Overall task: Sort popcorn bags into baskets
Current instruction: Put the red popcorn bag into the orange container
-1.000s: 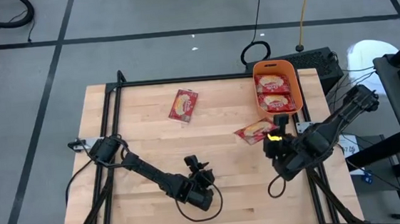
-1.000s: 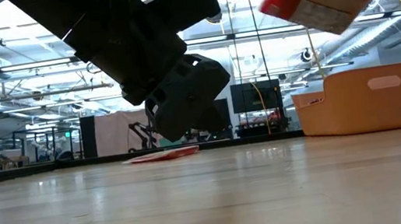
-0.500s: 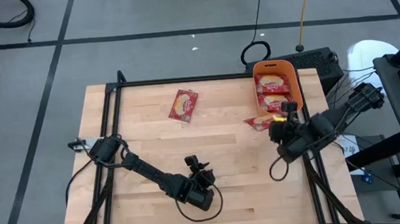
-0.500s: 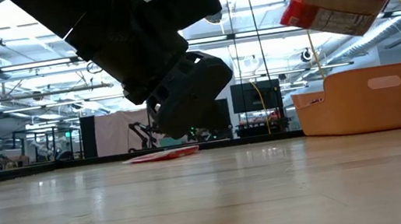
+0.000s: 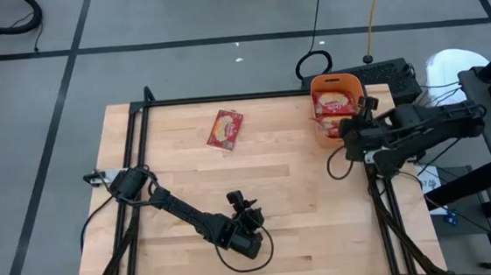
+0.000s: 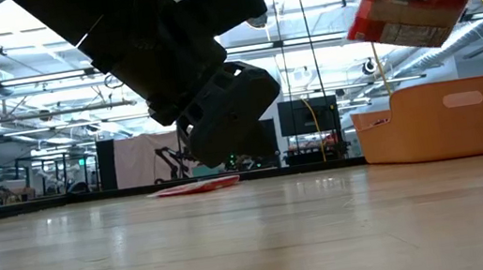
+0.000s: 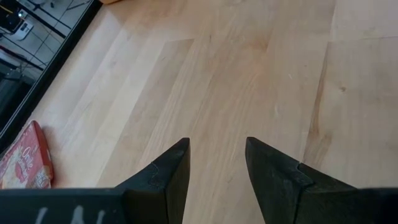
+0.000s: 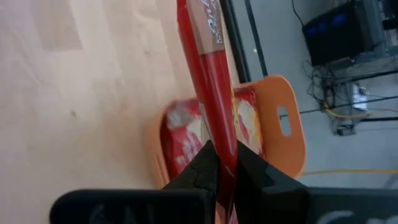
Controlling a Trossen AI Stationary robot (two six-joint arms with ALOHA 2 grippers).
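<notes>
The popcorn bag (image 6: 405,15) is clear above the orange basket's rim. My right gripper should keep lowering the bag into the basket's near end (image 5: 328,138) and let go of it there.
One red popcorn bag (image 5: 225,128) lies flat on the table at the far middle, also seen as a thin red packet (image 6: 197,187) in the low view. My right gripper (image 8: 222,152) is shut on another popcorn bag (image 6: 409,9), held in the air above the near end of the orange basket (image 5: 358,93). The basket stands at the far right with bags (image 5: 335,102) lying in it. My left gripper (image 7: 217,146) stands open low over the bare near middle of the table (image 5: 240,199), with nothing between its fingers. My right gripper pinches the popcorn bag between its two fingers at one edge (image 8: 221,144). In the wrist view the bag shows edge-on and runs straight out from the fingers. It is lifted clear, tilted, above the basket's rim (image 6: 425,90).
A black frame (image 5: 225,98) runs along the table's far edge and down both sides. Cables and a dark box (image 5: 390,75) lie beyond the basket. Bare wood spreads across the table's middle and left.
My right gripper has carried its popcorn bag up and toward the table's far right, from beside the basket's near end to above it, rolling as it went. The bag has turned with it and stays clear of the table. The left arm kept still.
</notes>
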